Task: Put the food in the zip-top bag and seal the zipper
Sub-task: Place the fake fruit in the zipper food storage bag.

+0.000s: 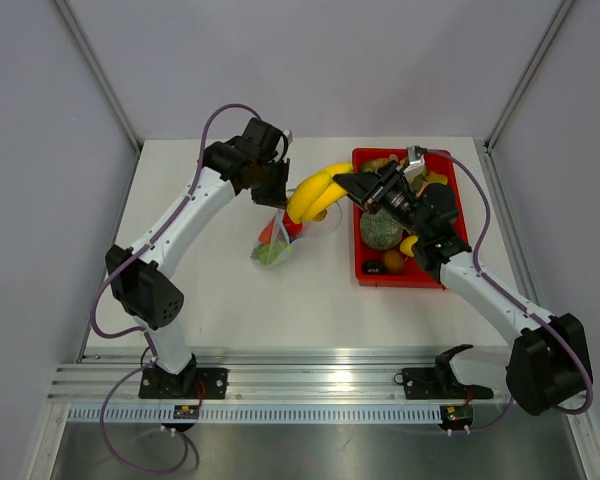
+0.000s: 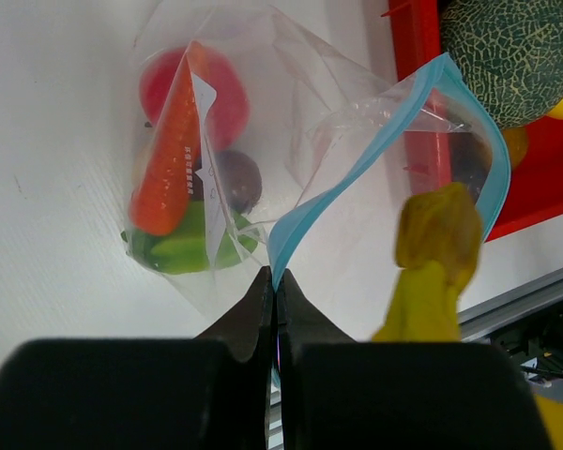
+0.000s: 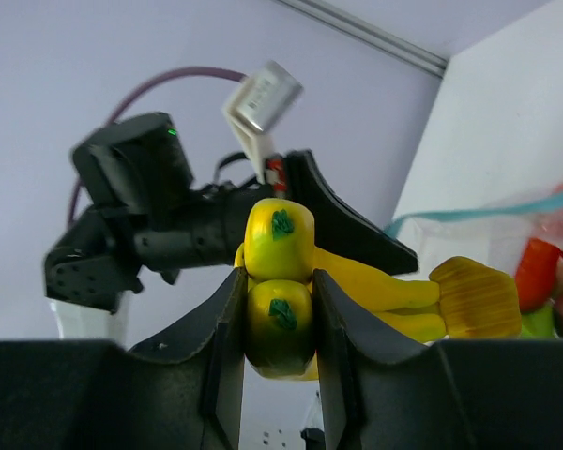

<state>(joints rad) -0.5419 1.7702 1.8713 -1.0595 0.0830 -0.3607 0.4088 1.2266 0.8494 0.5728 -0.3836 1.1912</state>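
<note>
I keep lowering the bananas with my right gripper until they reach inside and then let go, because the bananas' stem end (image 2: 439,228) is going first toward the bag's teal opening (image 2: 441,145).
My left gripper (image 2: 276,281) is shut on the teal zipper strip (image 2: 357,169) of the clear zip-top bag (image 2: 263,122) and holds its mouth up and open. The bag (image 1: 275,240) holds a carrot (image 2: 169,150), a red fruit (image 2: 223,89), a dark round piece and a green pepper (image 2: 183,248). My right gripper (image 3: 280,300) is shut on the yellow bananas (image 3: 281,281) and holds them in the air (image 1: 317,192) just at the bag's mouth; their stem end (image 2: 436,234) shows at the opening. A green melon (image 1: 380,230) lies in the red tray (image 1: 360,262).
The red tray at the right holds the melon, a yellow piece (image 1: 408,244), a brown piece (image 1: 393,262) and other toy food under my right arm. Grey walls enclose the white table (image 1: 180,200). A metal rail (image 1: 310,385) runs along the near edge.
</note>
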